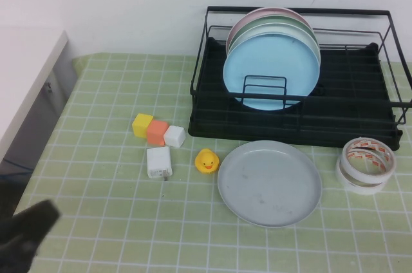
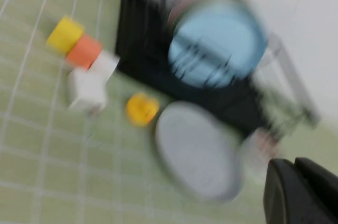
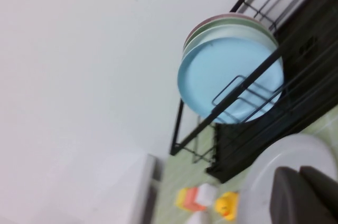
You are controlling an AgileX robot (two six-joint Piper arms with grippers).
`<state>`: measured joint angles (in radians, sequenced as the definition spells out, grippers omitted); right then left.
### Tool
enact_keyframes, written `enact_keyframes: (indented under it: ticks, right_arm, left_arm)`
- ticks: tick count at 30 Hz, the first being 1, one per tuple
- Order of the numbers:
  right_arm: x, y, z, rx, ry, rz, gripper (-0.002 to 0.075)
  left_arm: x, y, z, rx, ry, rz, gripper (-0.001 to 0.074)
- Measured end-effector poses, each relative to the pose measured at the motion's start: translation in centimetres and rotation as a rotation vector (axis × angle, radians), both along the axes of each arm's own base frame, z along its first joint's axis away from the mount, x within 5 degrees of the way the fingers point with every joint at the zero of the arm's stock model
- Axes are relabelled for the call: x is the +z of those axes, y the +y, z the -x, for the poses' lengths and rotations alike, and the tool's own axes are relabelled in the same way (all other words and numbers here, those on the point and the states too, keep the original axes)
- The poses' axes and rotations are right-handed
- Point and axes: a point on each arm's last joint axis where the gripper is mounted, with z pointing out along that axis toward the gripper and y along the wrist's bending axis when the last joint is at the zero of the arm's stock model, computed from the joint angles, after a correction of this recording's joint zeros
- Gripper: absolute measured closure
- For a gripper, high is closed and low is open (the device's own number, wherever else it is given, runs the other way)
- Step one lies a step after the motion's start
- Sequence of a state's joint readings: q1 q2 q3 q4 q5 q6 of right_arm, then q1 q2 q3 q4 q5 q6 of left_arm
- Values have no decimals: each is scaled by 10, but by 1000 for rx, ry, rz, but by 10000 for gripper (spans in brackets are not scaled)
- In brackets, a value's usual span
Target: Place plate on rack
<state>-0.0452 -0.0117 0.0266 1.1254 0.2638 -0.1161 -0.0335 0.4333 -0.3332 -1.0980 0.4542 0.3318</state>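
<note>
I should keep moving my left gripper toward tiles (image 1: 210, 196) beside the grey plate's rim (image 1: 223, 194), which are clear in front of the duck, until its fingers straddle the plate's rim.
The pale grey plate (image 1: 269, 183) lies flat on the green tiled table, just in front of the black wire rack (image 1: 360, 125). The rack holds light blue (image 1: 270, 70), pale green and pink plates standing upright. My left gripper (image 1: 26, 231) is high at the near left corner, far from the plate, its fingers together and empty (image 2: 298, 192). The left wrist view is blurred and shows the plate (image 2: 198, 150) and rack (image 2: 137, 39). My right gripper (image 3: 303, 195) is out of the high view; its wrist view shows its fingers together, over the plate (image 3: 285, 155) and facing the rack (image 3: 311, 76).
Yellow (image 1: 142, 124), orange (image 1: 156, 132) and white (image 1: 174, 136) cubes, a white charger (image 1: 158, 161) and a yellow duck (image 1: 206, 160) lie left of the plate. Stacked tape rolls (image 1: 365, 165) sit to its right. A white counter (image 1: 26, 80) borders the table's left.
</note>
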Motion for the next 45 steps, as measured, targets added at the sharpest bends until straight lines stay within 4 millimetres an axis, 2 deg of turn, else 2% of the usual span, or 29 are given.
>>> enact_keyframes:
  ticks: [6, 11, 14, 17, 24, 28, 30, 37, 40, 45]
  right_arm:
    - [0, 0, 0, 13, -56, 211, 717]
    - [0, 0, 0, 21, -81, 308, 717]
    - [0, 1, 0, 35, -88, 346, 717]
    - [-1, 3, 1, 62, -92, 384, 717]
    - [-3, 6, 2, 106, -88, 421, 717]
    - [-4, 7, 2, 115, -85, 430, 717]
    - [-4, 7, 2, 116, -85, 432, 717]
    - [-5, 8, 3, 136, -80, 432, 717]
    - [-5, 9, 3, 142, -78, 432, 717]
    - [-6, 9, 3, 148, -76, 440, 717]
  left_arm:
    - [26, -5, -61, -219, 198, -366, 737]
    - [42, -5, -110, -295, 276, -519, 736]
    - [50, -15, -128, -328, 275, -606, 736]
    - [48, -35, -139, -375, 290, -712, 736]
    - [19, -106, -157, -485, 362, -933, 736]
    - [7, -145, -171, -478, 424, -893, 728]
    - [-1, -160, -179, -483, 465, -852, 692]
    - [-40, -198, -213, -490, 569, -699, 407]
    - [-63, -207, -223, -500, 589, -692, 370]
    - [-99, -219, -238, -525, 631, -728, 358]
